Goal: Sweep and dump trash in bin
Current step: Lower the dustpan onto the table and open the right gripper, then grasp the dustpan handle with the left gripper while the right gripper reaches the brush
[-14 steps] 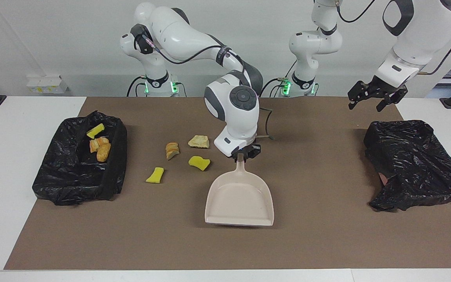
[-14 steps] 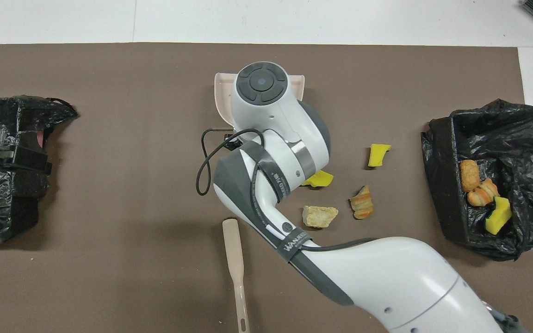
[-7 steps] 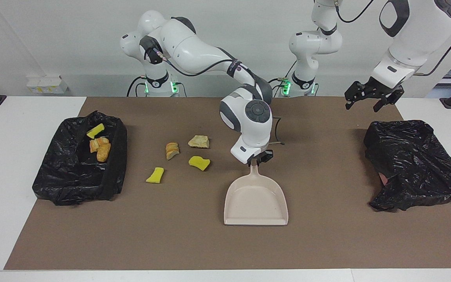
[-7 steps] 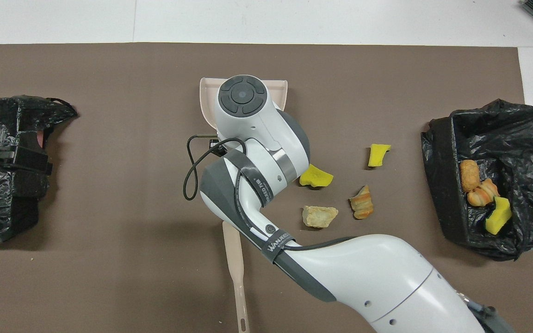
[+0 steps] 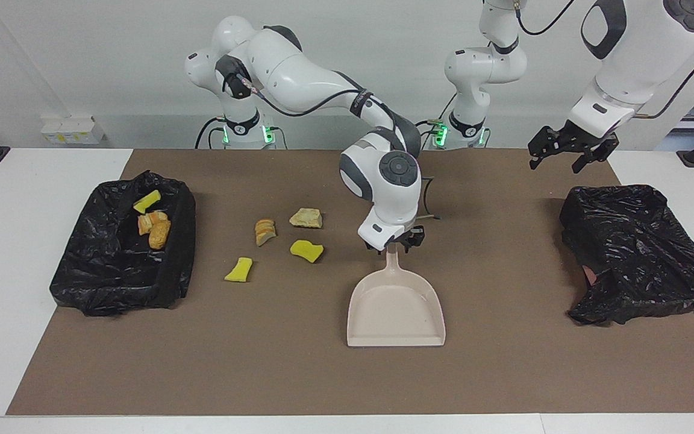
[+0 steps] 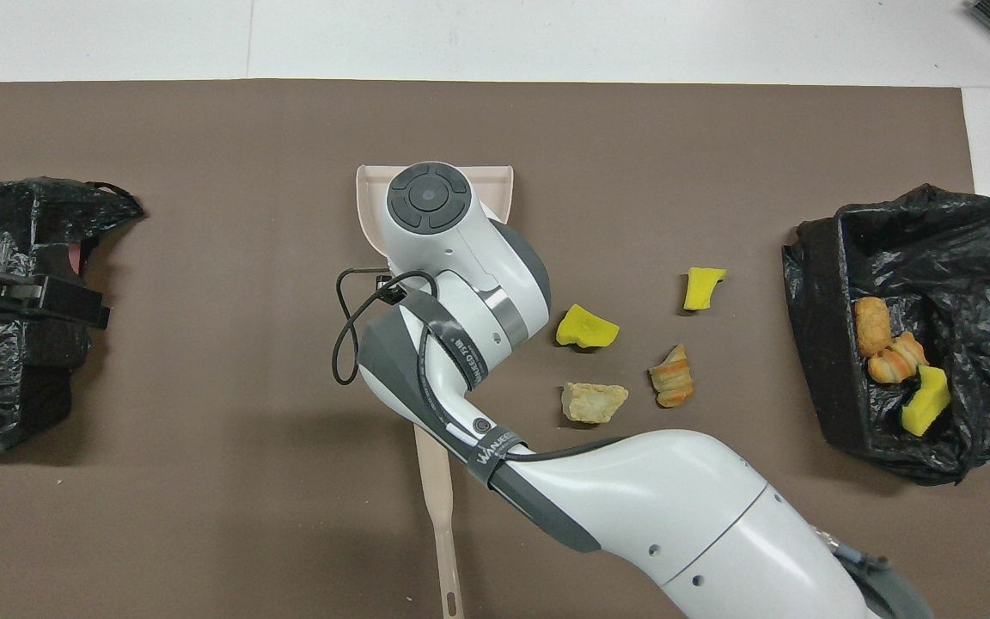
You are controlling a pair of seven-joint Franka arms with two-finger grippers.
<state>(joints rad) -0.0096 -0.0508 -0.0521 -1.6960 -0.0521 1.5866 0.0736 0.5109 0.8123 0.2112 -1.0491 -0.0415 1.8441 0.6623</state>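
My gripper is going to tip the beige dustpan (image 6: 486,186) over the black-bagged bin. The loose trash (image 6: 586,328) is in separate chunks, so the dustpan should come back empty.
The beige dustpan (image 5: 395,308) lies flat mid-mat, mouth away from the robots; in the overhead view only its rim (image 6: 502,185) shows past the arm. My right gripper (image 5: 393,246) sits at its handle, near the pan, open, a finger on each side. Loose trash lies on the mat toward the right arm's end: two yellow sponge chunks (image 5: 306,250) (image 5: 238,269), a striped bread lump (image 5: 265,231) and a tan lump (image 5: 306,217). More scraps (image 5: 154,228) lie in the black-lined bin (image 5: 178,253). My left gripper (image 5: 558,160) hangs open, waiting.
A second black-bagged bin (image 5: 636,253) stands at the left arm's end, below the left gripper. A beige long-handled tool (image 6: 436,499) lies on the mat near the robots, partly under the right arm. A cable loops off the right wrist (image 6: 345,327).
The right arm carried the dustpan toward the left arm's end and set it down; its fingers have spread off the handle. The left gripper drifted slightly.
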